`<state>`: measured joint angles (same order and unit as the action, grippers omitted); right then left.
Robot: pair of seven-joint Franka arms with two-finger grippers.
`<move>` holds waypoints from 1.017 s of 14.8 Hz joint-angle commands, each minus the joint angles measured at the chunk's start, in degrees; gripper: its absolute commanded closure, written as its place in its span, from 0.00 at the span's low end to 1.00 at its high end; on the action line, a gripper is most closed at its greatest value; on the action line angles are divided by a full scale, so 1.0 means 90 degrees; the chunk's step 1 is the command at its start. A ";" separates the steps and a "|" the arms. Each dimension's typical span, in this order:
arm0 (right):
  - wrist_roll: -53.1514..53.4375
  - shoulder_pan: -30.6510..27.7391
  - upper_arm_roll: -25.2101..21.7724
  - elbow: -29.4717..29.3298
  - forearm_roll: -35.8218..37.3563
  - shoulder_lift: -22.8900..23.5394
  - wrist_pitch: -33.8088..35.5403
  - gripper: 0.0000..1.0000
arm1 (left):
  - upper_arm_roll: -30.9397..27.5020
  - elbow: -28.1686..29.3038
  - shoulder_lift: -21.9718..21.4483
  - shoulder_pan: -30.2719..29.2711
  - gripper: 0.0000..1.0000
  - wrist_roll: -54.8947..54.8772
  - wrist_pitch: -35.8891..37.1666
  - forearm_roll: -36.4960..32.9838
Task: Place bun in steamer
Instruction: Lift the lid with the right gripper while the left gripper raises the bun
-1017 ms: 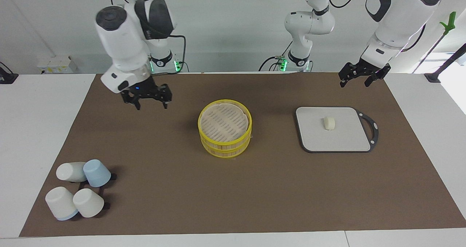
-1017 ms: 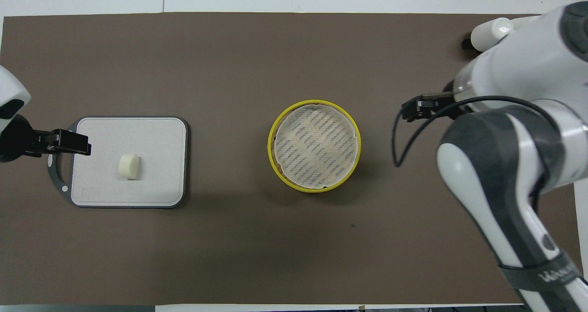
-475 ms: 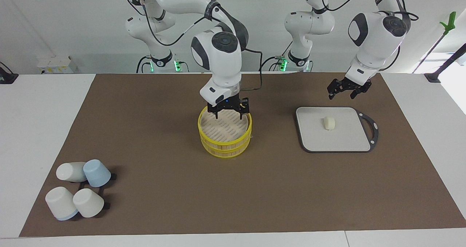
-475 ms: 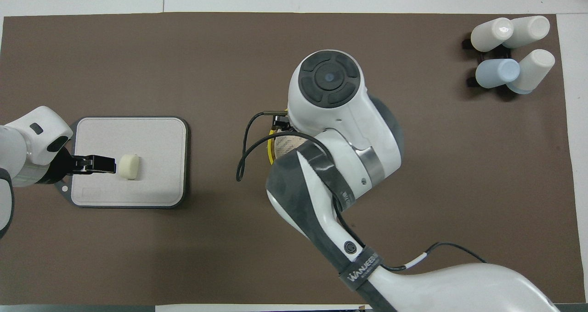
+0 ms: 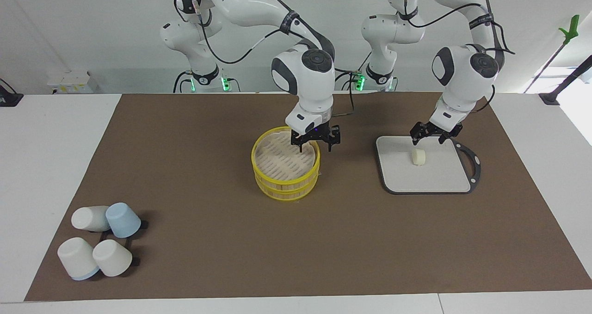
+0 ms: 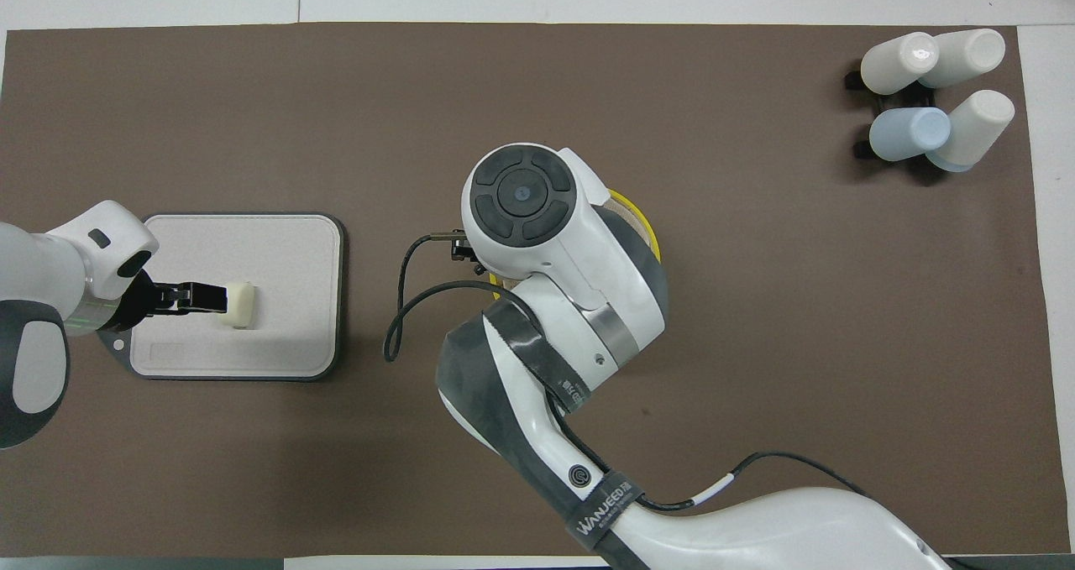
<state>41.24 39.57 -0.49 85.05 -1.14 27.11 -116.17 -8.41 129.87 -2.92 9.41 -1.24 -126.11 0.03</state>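
Observation:
The bun (image 6: 238, 305) is still on the grey board, so I expect to find an empty steamer's bottom under the lid (image 6: 629, 213) when I take the lid off.
The bun (image 5: 418, 156) (image 6: 241, 304), a small cream stub, lies on the grey board (image 5: 425, 180) (image 6: 277, 251). My left gripper (image 5: 428, 140) (image 6: 206, 299) hangs open low over the board, right beside the bun and holding nothing. The yellow-rimmed steamer (image 5: 286, 163) stands mid-table with its slatted lid on top. My right gripper (image 5: 316, 148) is open at the steamer's rim on the side toward the left arm's end, one finger over the lid and one outside the rim. In the overhead view the right arm hides most of the steamer (image 6: 651, 234).
Several white and blue cups (image 5: 99, 240) (image 6: 932, 91) lie clustered at the right arm's end of the brown mat, farther from the robots than the steamer. The board's dark handle loop (image 5: 474, 163) points toward the left arm's end.
The right arm swung from its own end of the table across to the steamer's rim. The left gripper came almost straight down to just over the board by the bun.

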 commanded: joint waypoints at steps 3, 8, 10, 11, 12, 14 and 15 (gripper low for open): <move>0.0057 0.0008 -0.0034 0.0413 -0.0010 -0.0102 -0.0325 0.08 | 0.0017 0.0296 0.0383 -0.0059 0.00 -0.0487 -0.0820 0.0026; 0.0057 0.0105 -0.0034 0.0413 0.0106 -0.0043 -0.0247 1.00 | 0.0017 0.0619 0.0480 -0.0060 0.00 -0.0575 -0.1310 0.0026; -0.0021 0.0105 -0.0024 0.0384 0.0603 -0.0043 -0.0208 1.00 | 0.0017 0.0629 0.0500 -0.0060 0.00 -0.0575 -0.1320 0.0026; -0.0031 0.0105 -0.0024 0.0336 0.0605 -0.0043 -0.0188 1.00 | 0.0017 0.0629 0.0539 -0.0050 0.00 -0.0565 -0.1378 0.0026; -0.0031 0.0086 -0.0024 0.0277 0.0605 -0.0043 -0.0121 1.00 | 0.0017 0.0629 0.0559 -0.0050 0.01 -0.0565 -0.1446 0.0036; -0.0041 0.0067 -0.0024 0.0053 0.0654 -0.0004 0.0045 1.00 | 0.0026 0.0629 0.0588 -0.0050 0.07 -0.0565 -0.1505 0.0036; -0.0080 0.0008 -0.0024 -0.0035 0.0673 0.0015 0.0249 1.00 | 0.0026 0.0629 0.0617 -0.0040 0.12 -0.0565 -0.1573 0.0036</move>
<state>41.21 40.89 -0.36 86.59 2.73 27.24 -117.49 -8.33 134.68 2.17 9.38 -5.23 -137.76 0.03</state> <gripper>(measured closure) 0.877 0.026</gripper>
